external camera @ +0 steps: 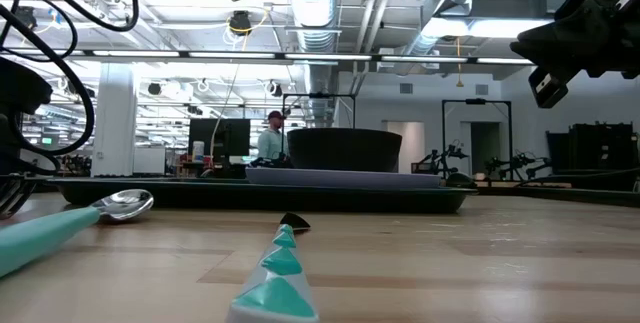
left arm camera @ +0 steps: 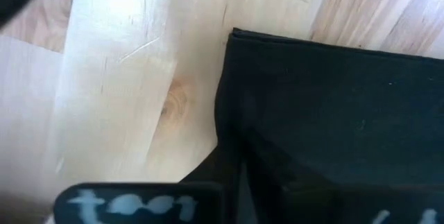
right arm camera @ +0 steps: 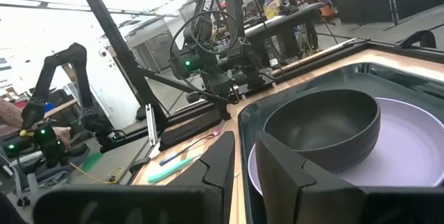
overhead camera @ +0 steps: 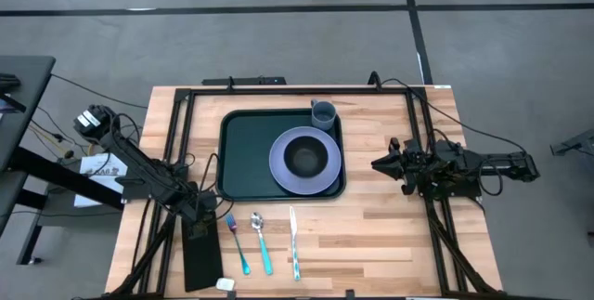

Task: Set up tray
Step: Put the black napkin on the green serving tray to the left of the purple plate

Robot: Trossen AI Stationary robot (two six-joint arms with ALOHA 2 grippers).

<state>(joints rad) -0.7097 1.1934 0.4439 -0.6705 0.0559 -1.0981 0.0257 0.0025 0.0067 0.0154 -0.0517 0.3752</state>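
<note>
Only a small fold (left arm camera: 240, 132) beside the napkin's short edge is pinched in my left gripper, so the gripper should open, go over both sides of that edge (left arm camera: 219, 102) and close before it lifts the napkin.
The dark green tray (overhead camera: 243, 151) lies at the table's middle and carries a lavender plate (overhead camera: 320, 177) with a dark bowl (overhead camera: 304, 158) on it and a grey cup (overhead camera: 323, 112). A black napkin (overhead camera: 202, 255) lies flat on the wood near the table's left front. My left gripper (overhead camera: 199, 215) points down over the napkin's far end and is shut on it. Right of the tray, my right gripper (overhead camera: 379, 163) hangs level, fingers a little apart (right arm camera: 244, 151), holding nothing. My left gripper comes from above, pointing down, onto the napkin's far end, beside one long edge (left arm camera: 225, 144). The cloth is drawn into a small ridge (left arm camera: 243, 161) toward the fingers. The pinch itself is at the picture's bottom, mostly hidden. The rest of the napkin (left arm camera: 333, 106) lies on the table.
A fork (overhead camera: 237, 242), a spoon (overhead camera: 263, 244) and a knife (overhead camera: 294, 244), all with teal handles, lie side by side between the tray and the near edge, just right of the napkin. A small white object (overhead camera: 225, 284) sits at the near edge. Bare wood lies right of the knife.
</note>
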